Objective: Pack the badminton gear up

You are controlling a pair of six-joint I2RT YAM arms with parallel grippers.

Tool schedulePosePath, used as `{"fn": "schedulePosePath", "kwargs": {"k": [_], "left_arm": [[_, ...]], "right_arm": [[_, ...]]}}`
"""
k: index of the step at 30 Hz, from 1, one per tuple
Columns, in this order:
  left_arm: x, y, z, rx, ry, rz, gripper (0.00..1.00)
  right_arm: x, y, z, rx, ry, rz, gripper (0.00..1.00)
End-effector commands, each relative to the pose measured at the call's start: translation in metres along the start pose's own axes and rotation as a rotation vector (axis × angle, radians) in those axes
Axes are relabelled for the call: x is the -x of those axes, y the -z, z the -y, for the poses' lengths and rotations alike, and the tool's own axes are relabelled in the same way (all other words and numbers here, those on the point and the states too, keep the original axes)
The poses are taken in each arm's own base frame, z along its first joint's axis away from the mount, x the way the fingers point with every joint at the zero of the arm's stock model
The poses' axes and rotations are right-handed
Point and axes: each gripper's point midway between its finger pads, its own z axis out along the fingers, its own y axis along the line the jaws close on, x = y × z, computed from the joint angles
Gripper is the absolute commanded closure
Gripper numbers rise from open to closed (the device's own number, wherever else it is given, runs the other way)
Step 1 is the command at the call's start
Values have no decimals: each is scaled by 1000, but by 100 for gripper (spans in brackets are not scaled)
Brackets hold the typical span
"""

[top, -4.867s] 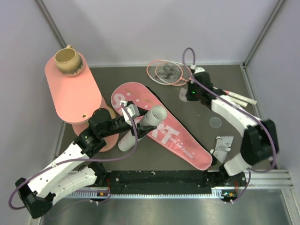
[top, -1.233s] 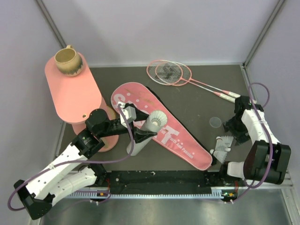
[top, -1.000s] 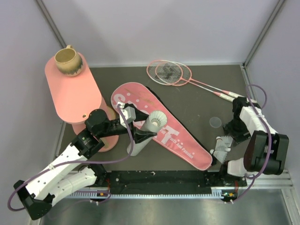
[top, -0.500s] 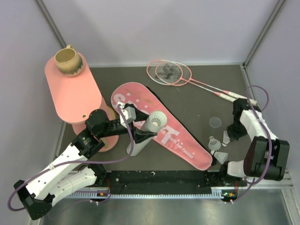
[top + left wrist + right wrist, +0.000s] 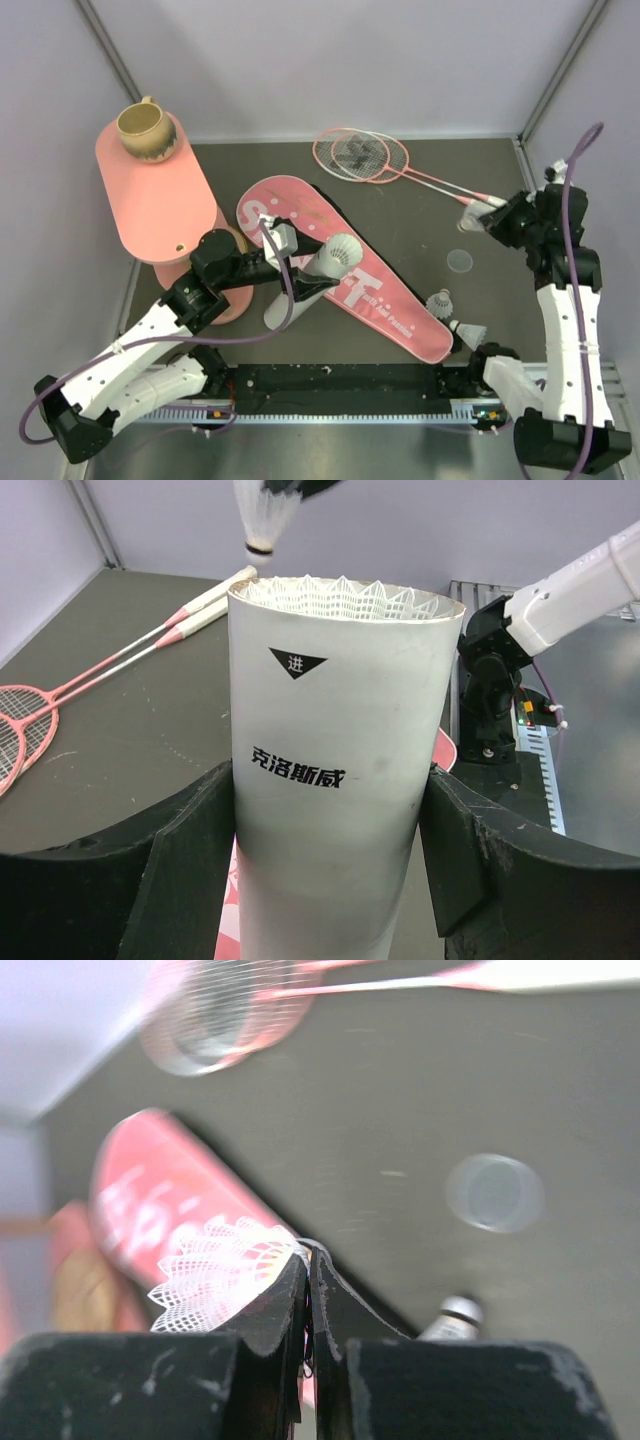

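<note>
The shuttlecock (image 5: pixel 262 518) is held by its skirt in my right gripper, and its cork is free. I should keep moving toward the tube's opening (image 5: pixel 346 250) until the cork goes in, and then let go.
My left gripper (image 5: pixel 296 280) is shut on the long white tube (image 5: pixel 328 262), which tilts up over the pink bag (image 5: pixel 390 300) lettered "SPORT". The left wrist view shows the fingers (image 5: pixel 190 870) pressed on both sides of the tube (image 5: pixel 340 770), with feather tips showing in its open mouth. At the right, my right gripper (image 5: pixel 483 220) hangs above the table, shut on the skirt of a white shuttlecock (image 5: pixel 468 217); the right wrist view shows that skirt (image 5: pixel 215 1270) pinched in the gripper (image 5: pixel 308 1275). Two more shuttlecocks (image 5: pixel 438 300) (image 5: pixel 470 330) lie by the bag's tip. Two pink rackets (image 5: pixel 360 153) lie at the back.
A tan mug (image 5: pixel 145 132) stands on the pink oval table (image 5: pixel 160 205) at the left. A clear round lid (image 5: pixel 459 261) lies on the dark mat right of the bag. Grey walls close in the back and both sides.
My right gripper closed on one shuttlecock from the pile at the front right and lifted it up and back. The other two shuttlecocks rolled apart. The left arm kept holding the tube.
</note>
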Motion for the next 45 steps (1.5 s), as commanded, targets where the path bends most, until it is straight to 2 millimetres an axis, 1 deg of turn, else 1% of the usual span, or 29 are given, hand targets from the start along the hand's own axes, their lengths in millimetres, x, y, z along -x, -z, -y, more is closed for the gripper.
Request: {"fn": "schedulePosePath", "kwargs": {"k": [1,2,3,4,5,6,8,9,11,13,15,17,19,20,22,23,25,26,28,30,31,32,34,35,37,38,40,41,45], "left_arm": [[13,-7,-10,23,-35,30,96],[17,-9,-10,20,-28,29,96],[16,-11,-11,15,-14,19,96],[17,-12,-9,6,-4,18,96],[18,-13,-10,7,-5,20,96],[21,-15,-12,10,-5,22,96],[22,-18,-15,18,0,12,96],[22,-19,-17,21,4,8,96],[26,-21,-19,24,6,5,96],[26,-22,-19,21,6,-1,96],[26,-23,-20,18,0,-6,96],[24,-24,-22,19,-17,-12,96],[25,-24,-21,9,-38,-15,96],[25,-24,-20,2,-47,-14,96],[21,-23,-19,-5,-56,-18,96],[17,-20,-17,-3,-56,-20,96],[14,-18,-14,-14,-71,-19,96],[11,-16,-12,-17,-80,-15,96],[9,-15,-11,-22,-84,-13,96],[11,-14,-9,-26,-93,-4,96],[12,-13,-8,-30,-92,-1,96],[15,-12,-7,-33,-95,5,97],[15,-10,-5,-34,-95,10,96],[11,-9,-5,-28,-92,9,96],[9,-8,-4,-31,-90,5,96],[12,-7,-3,-31,-97,10,96],[13,-6,-3,-21,-103,15,96],[14,-5,-4,-18,-107,19,96],[12,-5,-4,-14,-105,15,97]], "right_arm": [[-8,86,-149,778,324,-65,100],[-21,107,-168,893,362,-126,100],[-20,125,-184,958,391,-135,100],[-25,136,-193,1000,413,-149,100],[-38,154,-205,1071,447,-182,100],[-37,169,-213,1114,463,-168,100],[-44,189,-222,1182,464,-204,100],[-43,200,-226,1220,471,-198,100],[-48,211,-229,1254,474,-213,100],[-53,211,-229,1262,466,-238,100],[-64,211,-230,1278,471,-283,100],[-71,205,-233,1274,476,-302,100],[-82,208,-237,1292,486,-327,100],[-83,200,-240,1265,490,-312,100],[-94,195,-243,1246,504,-331,100],[-98,185,-245,1211,505,-334,100],[-106,179,-245,1186,521,-338,100],[-107,170,-245,1149,531,-315,100],[-115,163,-245,1120,545,-329,100],[-118,155,-246,1088,562,-326,97],[-120,152,-246,1078,571,-325,96],[-122,149,-245,1061,585,-316,91],[-127,145,-243,1041,596,-330,88],[-130,142,-242,1029,602,-327,85],[-130,140,-238,1017,610,-315,76],[-134,134,-234,1000,619,-318,68],[-137,132,-231,998,627,-329,62],[-145,132,-231,1012,636,-361,59],[-164,131,-233,1025,671,-405,53]]}}
